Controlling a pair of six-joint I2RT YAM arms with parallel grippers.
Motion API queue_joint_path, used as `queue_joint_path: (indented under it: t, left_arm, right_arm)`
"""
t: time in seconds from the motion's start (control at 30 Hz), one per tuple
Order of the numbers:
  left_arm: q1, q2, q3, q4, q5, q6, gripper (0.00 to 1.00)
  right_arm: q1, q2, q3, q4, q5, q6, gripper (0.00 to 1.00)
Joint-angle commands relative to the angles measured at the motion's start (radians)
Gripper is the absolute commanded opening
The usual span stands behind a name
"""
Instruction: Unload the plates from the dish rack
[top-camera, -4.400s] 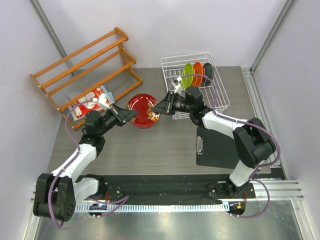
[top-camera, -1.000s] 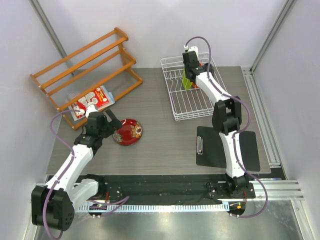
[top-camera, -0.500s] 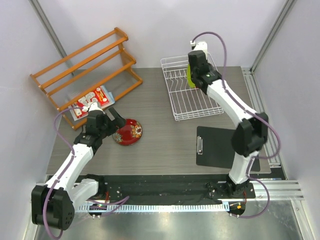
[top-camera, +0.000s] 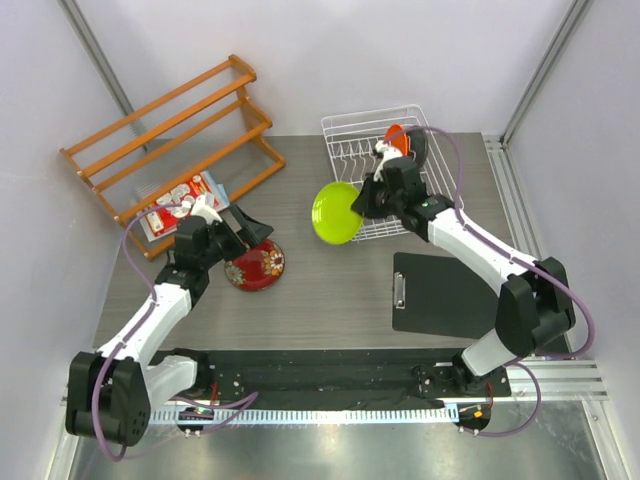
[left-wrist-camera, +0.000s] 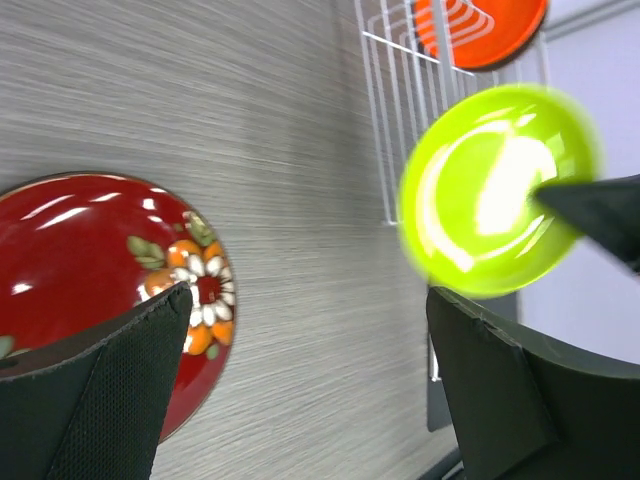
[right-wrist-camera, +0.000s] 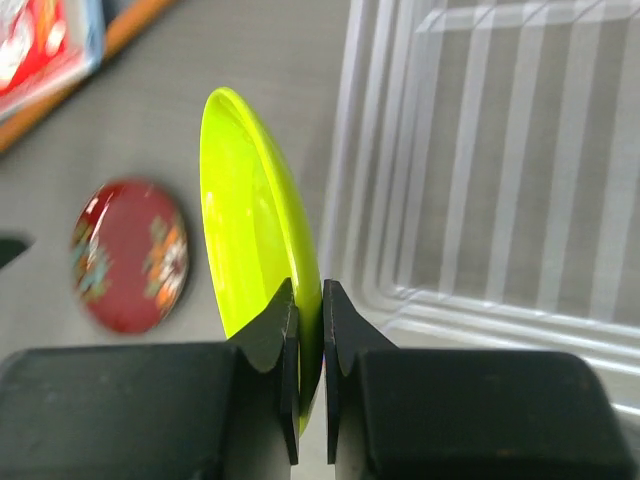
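Observation:
The dark red plate (top-camera: 258, 268) is far away from my right gripper, so next my left gripper picks up the lime green plate by its free rim (top-camera: 316, 214) and stacks it there.
My right gripper (top-camera: 362, 203) is shut on the rim of the lime green plate (top-camera: 336, 213), which hangs on edge in the air over the front left corner of the white wire dish rack (top-camera: 330, 125). The right wrist view shows both fingers pinching that lime plate (right-wrist-camera: 250, 230). An orange plate (top-camera: 397, 138) and a dark teal plate (top-camera: 416, 145) stand upright in the rack. The dark red patterned plate (top-camera: 256, 265) lies flat on the table. Just above it my left gripper (top-camera: 252, 233) is open and holds nothing (left-wrist-camera: 310, 385).
An orange-brown wooden slatted shelf (top-camera: 170, 140) stands at the back left, with a red and white printed packet (top-camera: 185, 200) lying at its foot. A black clipboard (top-camera: 450, 290) lies on the table in front of the rack, under the right arm.
My right gripper has drawn the lime green plate up out of the rack and carried it left and nearer. The left arm has moved lower and let go of the red plate.

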Motion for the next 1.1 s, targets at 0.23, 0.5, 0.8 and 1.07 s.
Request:
queue_joint_path:
  t: [0.23,0.5,0.8,1.07]
  left_arm:
    - [-0.026,0.051,-0.053,0.222,0.122,-0.077,0.99]
    - [-0.048,0.031,-0.078,0.299,0.081,-0.103,0.78]
    - [-0.054,0.033,-0.087,0.312,0.072,-0.104,0.13]
    - [-0.054,0.019,-0.087,0.245,0.014,-0.085,0.00]
  right_arm:
    - [0.047,0.038,-0.191,0.559,-0.494,0.417,0.01]
    - [0.062,0.104,-0.205,0.760,-0.595,0.561,0.01]
    - [0.073,0.133,-0.211,0.803,-0.653,0.596,0.01]
    - [0.074,0.159,-0.191,0.802,-0.681,0.595,0.23]
